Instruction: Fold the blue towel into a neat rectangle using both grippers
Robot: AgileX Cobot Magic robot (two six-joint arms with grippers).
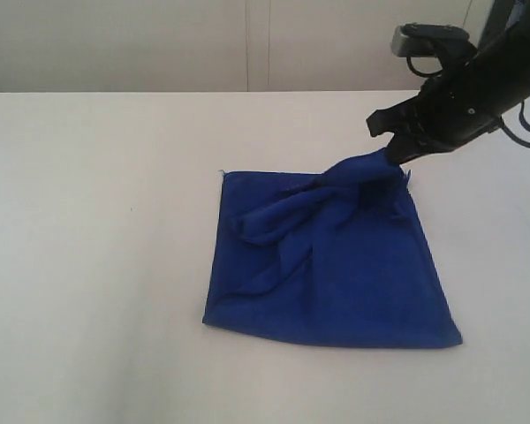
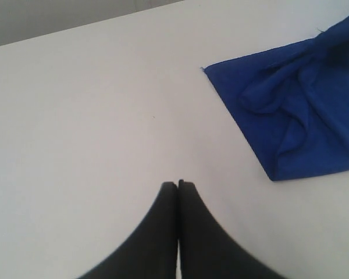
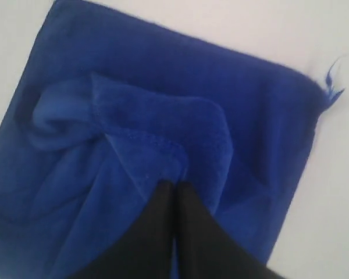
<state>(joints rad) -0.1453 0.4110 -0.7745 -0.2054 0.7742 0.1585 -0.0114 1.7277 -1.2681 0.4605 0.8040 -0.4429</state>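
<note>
The blue towel's raised layer is bunched into a fold at the towel's far edge (image 1: 346,170). My right gripper should put that layer down over the towel's middle (image 1: 358,254) and grab its hem there.
The blue towel (image 1: 336,265) lies on the white table (image 1: 97,221), mostly flat, with one edge lifted and bunched into a ridge running to its far right corner. My right gripper (image 1: 394,157) is shut on that raised part of the blue towel (image 3: 134,133), its tips (image 3: 175,186) pinching a stitched hem. My left gripper (image 2: 178,183) hovers over bare table, shut with nothing in it. From there the blue towel (image 2: 296,110) lies well off to one side. The left arm is out of the exterior view.
A pale wall (image 1: 247,44) runs along the back edge of the table. A frayed thread (image 3: 331,81) sticks out at one towel corner.
</note>
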